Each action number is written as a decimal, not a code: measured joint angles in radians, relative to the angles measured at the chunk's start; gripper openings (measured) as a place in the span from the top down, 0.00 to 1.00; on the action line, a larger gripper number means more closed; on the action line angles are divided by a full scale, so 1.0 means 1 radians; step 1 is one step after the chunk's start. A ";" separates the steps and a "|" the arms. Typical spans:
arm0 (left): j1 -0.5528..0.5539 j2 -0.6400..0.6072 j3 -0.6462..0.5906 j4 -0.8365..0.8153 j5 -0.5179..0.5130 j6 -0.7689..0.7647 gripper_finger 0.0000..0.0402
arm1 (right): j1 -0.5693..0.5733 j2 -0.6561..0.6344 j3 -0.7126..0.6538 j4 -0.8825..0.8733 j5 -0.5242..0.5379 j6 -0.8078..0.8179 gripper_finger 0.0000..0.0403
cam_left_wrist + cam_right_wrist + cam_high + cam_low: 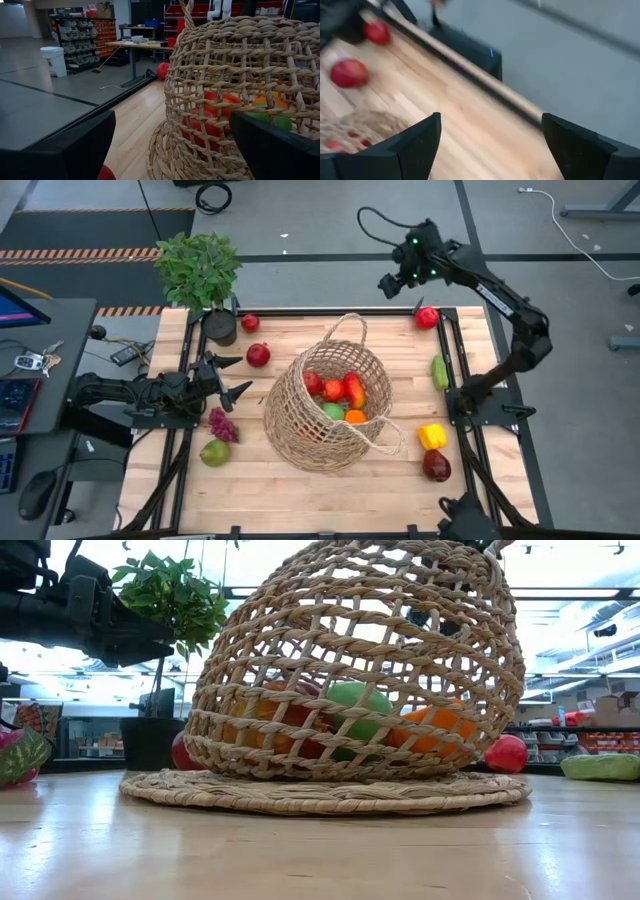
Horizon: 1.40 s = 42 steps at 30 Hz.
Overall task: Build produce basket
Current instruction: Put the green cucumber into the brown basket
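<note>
I should go on moving my right gripper toward the cucumber lying clear (440, 367) of the red fruit and yellow pepper, and close the fingers across its narrow width (441, 377).
The wicker basket (310, 415) sits slumped mid-table, its mouth tilted up and to the right. Red, orange and green produce (338, 395) lies inside and shows through the weave (350, 705). My left gripper (232, 376) hovers open just left of the basket, whose wall (235, 85) fills the right half of its wrist view. My right gripper (390, 284) is raised and open over the table's far edge, near a red fruit (427, 317). More produce rests on the table: two red pieces (258, 355), purple grapes (222, 423), a green pear (214, 452), a cucumber (440, 372) and a yellow pepper (432, 436).
A potted leafy plant (200, 275) stands at the far left corner. A dark red fruit (436, 466) lies near the right edge. Black frame rails (455, 360) run along both sides of the table. Bare wood lies along the near edge (330, 500).
</note>
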 joint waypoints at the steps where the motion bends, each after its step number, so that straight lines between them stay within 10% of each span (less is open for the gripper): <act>1: 0.000 0.000 0.000 0.000 0.000 0.000 0.01 | -0.006 0.011 0.000 -0.033 0.008 0.011 0.14; 15: 0.000 0.000 0.000 0.000 0.000 0.000 0.01 | -0.037 -0.029 -0.140 -0.353 0.216 0.107 0.10; 42: 0.000 0.000 0.000 0.000 0.000 0.000 0.01 | -0.053 -0.020 -0.664 -0.379 0.104 0.297 0.11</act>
